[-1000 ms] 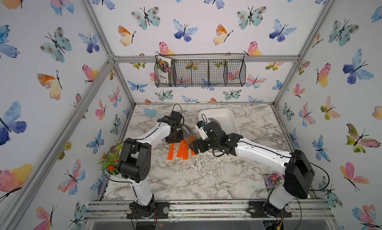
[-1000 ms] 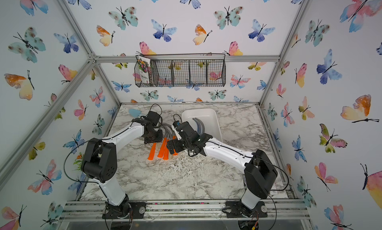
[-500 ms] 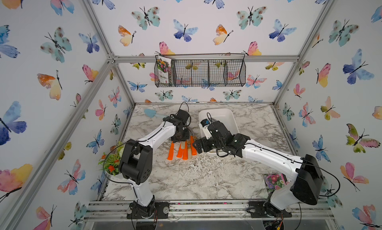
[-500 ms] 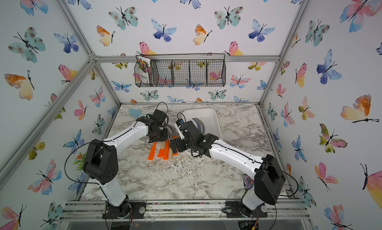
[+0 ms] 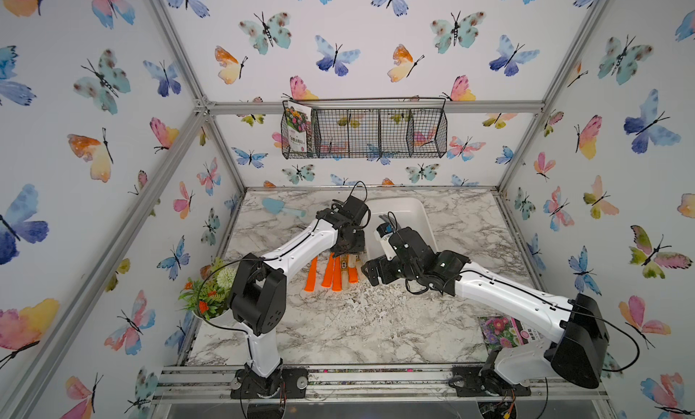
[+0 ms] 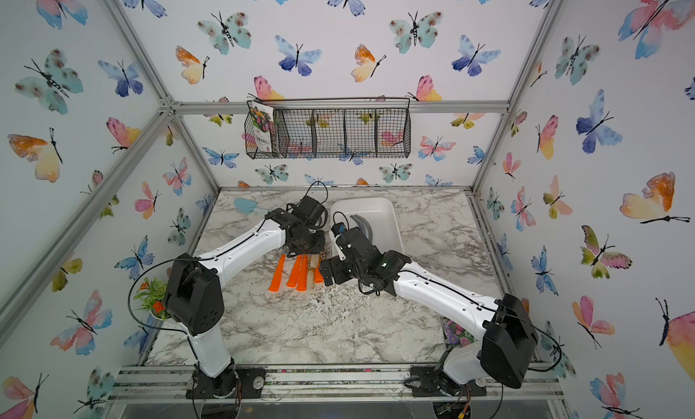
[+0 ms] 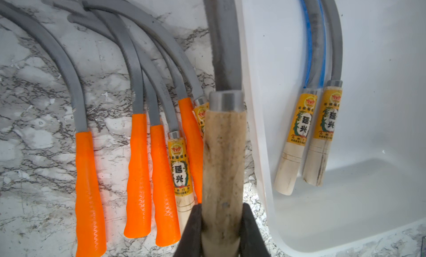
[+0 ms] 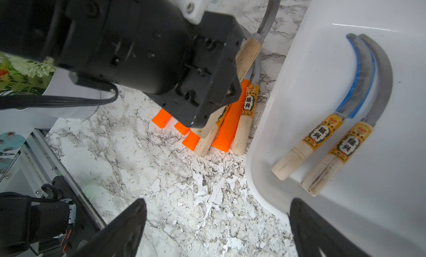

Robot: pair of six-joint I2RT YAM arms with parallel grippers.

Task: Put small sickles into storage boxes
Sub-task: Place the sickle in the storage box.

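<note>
The held sickle (image 7: pixel 225 141) points the same way as the sickles in the storage box (image 7: pixel 315 119), so I should keep carrying it over with my left gripper until it rests on them.
My left gripper (image 7: pixel 222 232) is shut on the pale wooden handle of one small sickle (image 7: pixel 222 163), held just above the table beside the storage box's near rim; the same sickle (image 8: pixel 247 55) shows tilted in the right wrist view. Several more sickles (image 5: pixel 331 272), mostly orange-handled, lie in a row on the marble under it. The white storage box (image 5: pixel 413 210) holds two wood-handled sickles (image 8: pixel 322 133) side by side. My right gripper (image 8: pixel 216 201) hangs open and empty over the marble at the box's near corner, in front of the left gripper (image 5: pixel 349 247).
A black wire basket (image 5: pixel 364 133) with a seed packet hangs on the back wall. A light blue trowel shape (image 5: pixel 278 207) lies at the back left. A potted plant (image 5: pixel 210 293) stands at the left edge, and a flower packet (image 5: pixel 504 330) lies at the front right.
My left gripper has carried the wood-handled sickle to the right, toward the storage box. My right arm has shifted slightly right, its gripper still open.
</note>
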